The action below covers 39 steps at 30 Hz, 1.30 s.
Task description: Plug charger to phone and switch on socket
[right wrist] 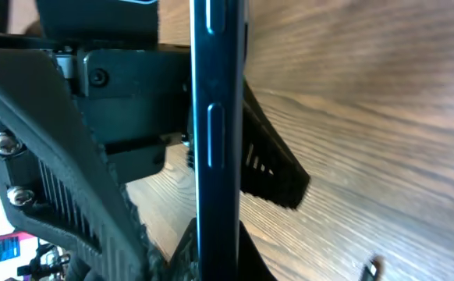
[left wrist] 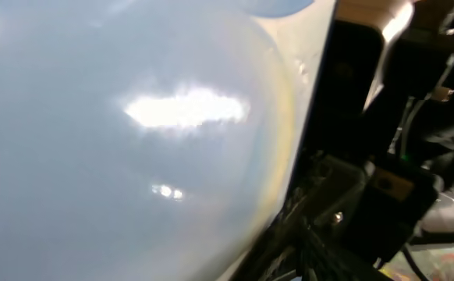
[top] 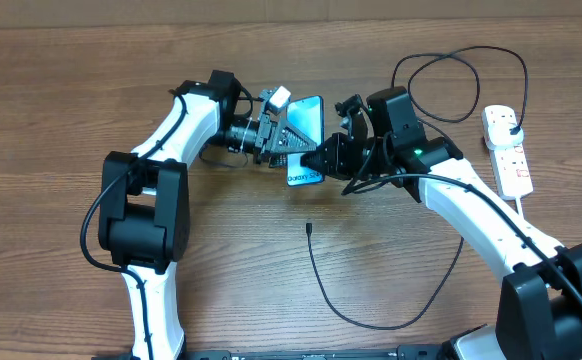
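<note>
My left gripper is still closing on the phone's opposite side [top: 292, 114], so my right gripper goes on holding the phone's near end [top: 306, 175] until the phone stands higher, and then lets go.
The phone [top: 309, 122], with a light blue screen and "Galaxy" text at its near end, is held tilted above the table between both grippers. My left gripper [top: 283, 140] is still closing on its left side. My right gripper [top: 321, 158] grips its near right part. In the right wrist view the phone [right wrist: 215, 156] is edge-on, with my right gripper [right wrist: 215, 261] closed on either side of it. The blurred screen [left wrist: 133, 156] fills the left wrist view. The charger cable [top: 341, 305] lies loose, its connector tip [top: 309, 228] on the wood in front of the phone. The tip also shows in the right wrist view [right wrist: 373, 268]. The socket [top: 514, 165] lies at the far right.
The charger's black plug [top: 512, 126] sits in the far end of the socket. The cable loops behind my right arm [top: 461, 75] and curves across the front of the table. The socket's white cord [top: 533, 225] runs toward the front right.
</note>
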Available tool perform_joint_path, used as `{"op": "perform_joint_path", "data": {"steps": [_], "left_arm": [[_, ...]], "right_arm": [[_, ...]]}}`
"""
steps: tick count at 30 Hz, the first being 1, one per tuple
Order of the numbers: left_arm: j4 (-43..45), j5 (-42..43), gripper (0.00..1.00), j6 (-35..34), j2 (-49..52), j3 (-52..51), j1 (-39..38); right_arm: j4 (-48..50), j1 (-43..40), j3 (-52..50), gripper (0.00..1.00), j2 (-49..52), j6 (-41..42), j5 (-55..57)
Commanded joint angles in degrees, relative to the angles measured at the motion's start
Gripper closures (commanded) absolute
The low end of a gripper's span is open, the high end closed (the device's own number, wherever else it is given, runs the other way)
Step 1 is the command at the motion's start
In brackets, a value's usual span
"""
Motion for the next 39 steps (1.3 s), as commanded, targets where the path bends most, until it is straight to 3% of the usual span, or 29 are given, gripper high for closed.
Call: {"op": "perform_joint_path", "data": {"steps": [1, 14, 29, 37, 39], "left_arm": [[0.0, 7.4, 0.41, 0.4, -1.9, 4.8, -1.0], [-0.3, 7.4, 0.46, -4.2, -7.8, 15.9, -0.3], [-0.3, 7.4, 0.59, -6.3, -12.9, 16.9, 2.3], [1.4, 7.4, 0.91, -7.8, -12.9, 16.9, 2.4], [2.5, 7.4, 0.96, -8.9, -12.9, 16.9, 2.4]], "right_arm": [[2.1, 1.0, 0.4, 0.96, 0.5, -1.3, -3.7], [7.1, 0.9, 0.4, 0.96, 0.5, -1.1, -7.2], [13.3, -5.7, 0.4, 0.96, 0.4, 5.0, -15.5], [15.9, -5.8, 0.4, 0.96, 0.4, 6.7, -16.8], [15.7, -5.8, 0.4, 0.90, 0.4, 6.7, -16.8]]}}
